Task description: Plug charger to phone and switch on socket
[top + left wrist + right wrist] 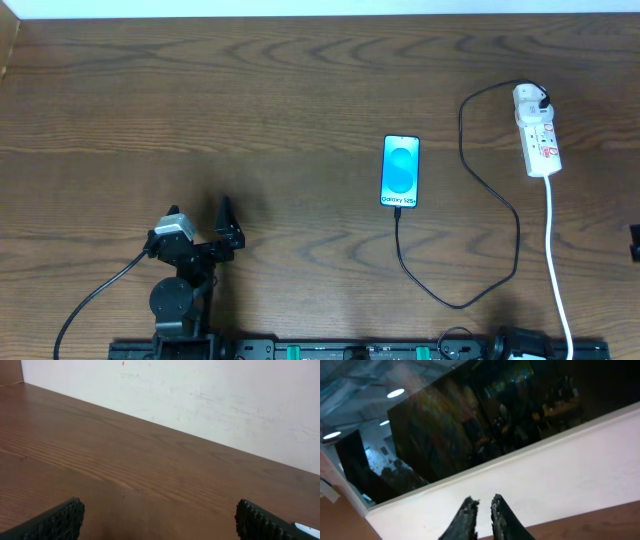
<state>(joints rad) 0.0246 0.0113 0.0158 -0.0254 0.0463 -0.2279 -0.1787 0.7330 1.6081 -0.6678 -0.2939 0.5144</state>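
Observation:
My right gripper is drawing back, and the charger's tip sits in the phone's near end (398,208) with the phone's screen glowing. So it should go on drawing back and open before it comes to rest.
The phone (401,170) lies flat at the table's centre with its turquoise screen up. The charger's black cable (515,235) runs from the phone's near end, where its tip meets the phone, loops right and up to its plug (536,99) at the far end of the socket (540,138). The socket is a white strip at the far right. My left gripper (225,215) is open and empty at the front left, far from the phone; its fingers (160,515) sit wide apart over bare wood. My right gripper (484,502) is shut, empty, and points up at a wall.
The socket's white cord (556,270) runs down to the table's front edge. A dark part of the right arm (634,242) shows at the right edge. A white wall (200,395) borders the table's far side.

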